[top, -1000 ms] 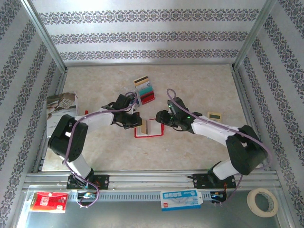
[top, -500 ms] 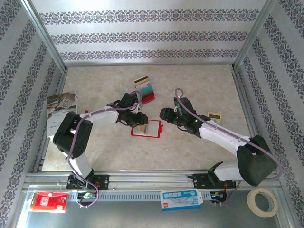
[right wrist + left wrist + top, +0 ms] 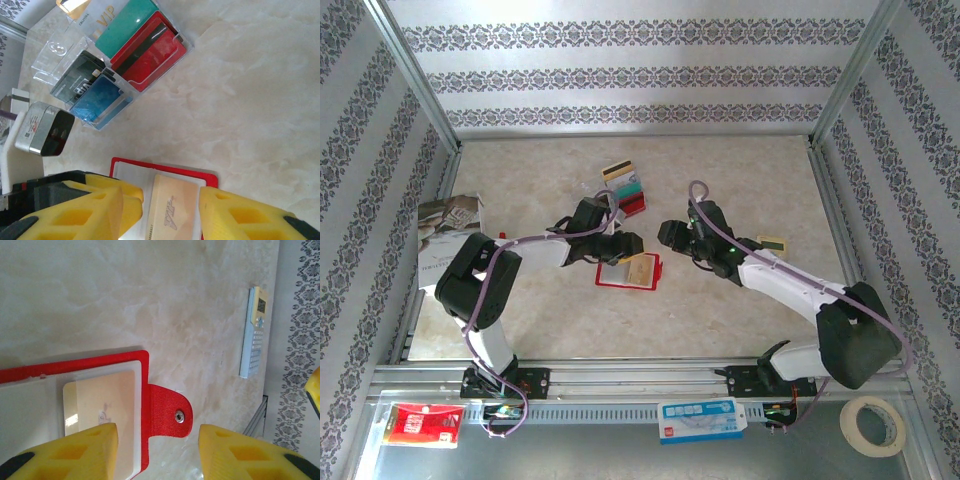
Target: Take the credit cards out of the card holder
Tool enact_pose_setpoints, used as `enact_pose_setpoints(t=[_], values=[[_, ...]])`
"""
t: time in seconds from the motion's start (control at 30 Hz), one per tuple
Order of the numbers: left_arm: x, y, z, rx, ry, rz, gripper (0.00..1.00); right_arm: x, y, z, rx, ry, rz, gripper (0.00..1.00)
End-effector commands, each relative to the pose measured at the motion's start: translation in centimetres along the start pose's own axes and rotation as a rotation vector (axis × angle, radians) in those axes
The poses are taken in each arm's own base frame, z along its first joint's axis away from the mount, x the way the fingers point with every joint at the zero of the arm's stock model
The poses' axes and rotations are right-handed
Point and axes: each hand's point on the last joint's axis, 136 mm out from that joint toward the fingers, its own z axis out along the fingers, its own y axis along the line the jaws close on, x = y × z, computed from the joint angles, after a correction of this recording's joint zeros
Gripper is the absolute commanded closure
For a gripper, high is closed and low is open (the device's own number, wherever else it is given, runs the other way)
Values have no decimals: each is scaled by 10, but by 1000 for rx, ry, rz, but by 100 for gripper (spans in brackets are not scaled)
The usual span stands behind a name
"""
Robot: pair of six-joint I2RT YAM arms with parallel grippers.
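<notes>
Only a thin part of the tan card (image 3: 70, 402) sticks out of the clear pocket, so the robot's right gripper should hold the card holder's tab end (image 3: 145, 407) steady while the left gripper pinches that part of the card.
The red card holder (image 3: 612, 276) lies open and flat on the table, its snap tab (image 3: 170, 410) sticking out to the side. A tan credit card (image 3: 641, 268) sits mostly inside its clear inner pocket. My left gripper (image 3: 623, 247) hovers open just over the holder, with nothing between its yellow fingers (image 3: 75, 450). My right gripper (image 3: 667, 236) is open too, a little beyond the holder; its wrist view looks down on the tan card (image 3: 172, 210). Teal (image 3: 127, 25), red (image 3: 150, 55), grey (image 3: 77, 80) and blue (image 3: 97, 102) cards lie in clear sleeves further back (image 3: 623, 190).
A magazine (image 3: 448, 230) lies at the left wall. A small calculator (image 3: 772, 244) sits just behind the right arm's forearm. On the front rail are a red-and-white packet (image 3: 423, 422), a blue-and-white packet (image 3: 700, 418) and a tape roll (image 3: 872, 425).
The left gripper has opened and let go; the tan card that stood up in the holder now lies flat in it. The right gripper has drawn back from the holder.
</notes>
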Motion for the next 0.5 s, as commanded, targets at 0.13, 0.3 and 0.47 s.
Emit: enact_pose_setpoints(t=[0.13, 0.3, 0.47], values=[[-24, -3, -24, 55, -133, -26, 53, 24, 8, 21, 25, 91, 60, 60], [-22, 19, -30, -36, -126, -30, 59, 57, 11, 37, 105, 175, 11, 64], [-15, 26, -27, -81, -105, -42, 68, 76, 11, 50, 228, 230, -60, 72]])
